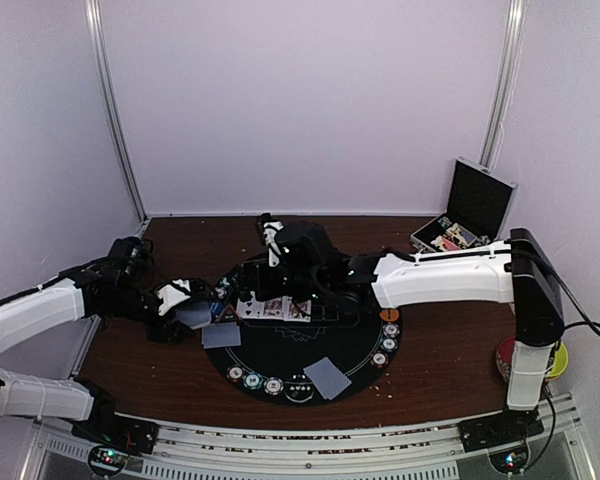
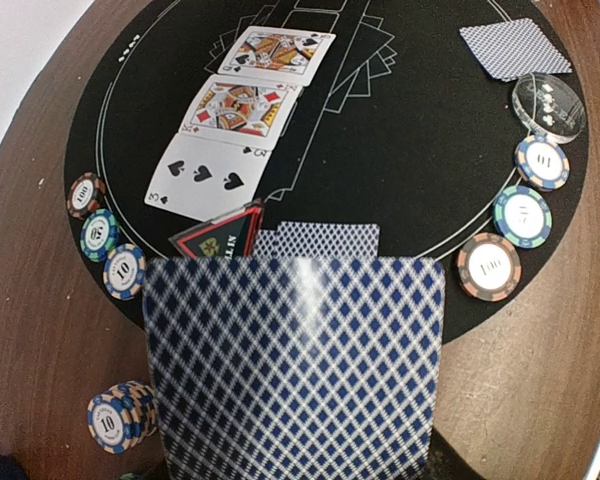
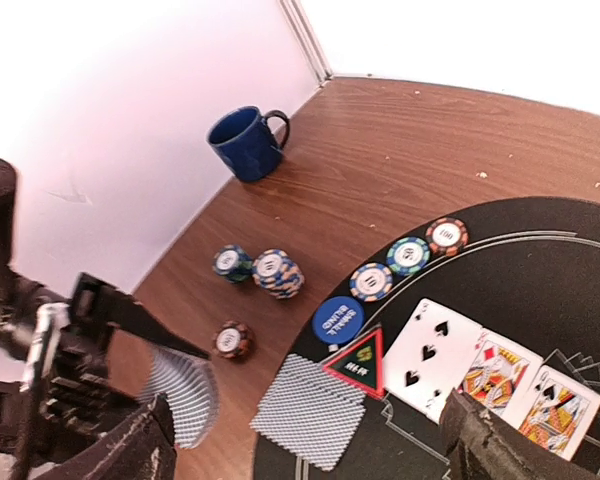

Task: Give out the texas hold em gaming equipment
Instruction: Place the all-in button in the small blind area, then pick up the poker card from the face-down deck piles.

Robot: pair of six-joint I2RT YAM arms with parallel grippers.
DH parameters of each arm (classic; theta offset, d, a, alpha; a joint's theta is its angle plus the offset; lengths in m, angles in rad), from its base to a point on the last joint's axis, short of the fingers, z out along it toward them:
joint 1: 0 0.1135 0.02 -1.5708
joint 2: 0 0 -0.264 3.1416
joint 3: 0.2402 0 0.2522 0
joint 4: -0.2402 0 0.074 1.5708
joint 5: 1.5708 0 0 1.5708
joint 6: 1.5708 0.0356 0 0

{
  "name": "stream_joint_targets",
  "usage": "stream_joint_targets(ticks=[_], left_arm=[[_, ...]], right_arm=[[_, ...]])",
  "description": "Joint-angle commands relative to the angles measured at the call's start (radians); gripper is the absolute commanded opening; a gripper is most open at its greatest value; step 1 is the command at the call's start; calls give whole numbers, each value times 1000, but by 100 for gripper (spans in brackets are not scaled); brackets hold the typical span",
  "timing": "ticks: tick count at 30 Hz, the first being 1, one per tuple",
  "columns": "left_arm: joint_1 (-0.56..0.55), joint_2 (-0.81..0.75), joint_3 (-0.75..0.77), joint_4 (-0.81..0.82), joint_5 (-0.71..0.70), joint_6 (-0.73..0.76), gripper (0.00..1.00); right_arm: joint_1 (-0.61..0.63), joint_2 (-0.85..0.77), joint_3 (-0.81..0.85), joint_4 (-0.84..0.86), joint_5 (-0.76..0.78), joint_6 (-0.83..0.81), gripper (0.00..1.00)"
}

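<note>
The deck's loose end (image 3: 197,397) pokes out clear of the robot's left gripper, so the open right gripper carries on moving toward the deck until its fingers close there.
My left gripper (image 1: 185,305) is shut on a deck of blue-backed playing cards (image 2: 295,370), held just above the left rim of the black round mat (image 1: 310,350); the deck hides its fingers. Three face-up cards (image 2: 242,108) lie in a row on the mat, beside a red triangle marker (image 3: 358,360), a blue disc (image 3: 338,320) and two overlapping face-down cards (image 3: 310,408). My right gripper (image 3: 305,425) hovers open above those face-down cards, holding nothing. Poker chips (image 2: 522,215) line the mat's edges, and another face-down card (image 1: 327,377) lies near the front.
A blue mug (image 3: 248,142) stands by the left wall. Chip stacks (image 3: 277,272) sit on the wood left of the mat. An open black case (image 1: 470,215) is at the back right, with bowls (image 1: 553,362) behind the right arm's base.
</note>
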Motion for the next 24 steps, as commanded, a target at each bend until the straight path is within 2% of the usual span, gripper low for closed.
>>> stream_joint_targets(ticks=[1,7,11,24], left_arm=[[-3,35,44,11,52,12,53],[-50,74,69,8,48,-2,53],[-73,100,73,10,43,-8,53],[-103,82,62,20,50,-24,53]], right_arm=[[-1,-27,-180,221,-139,131,92],[0,-27,-286,401,-270,242,90],[0,16,-295,479,-346,302,89],[2,202,-157,581,-440,449,81]])
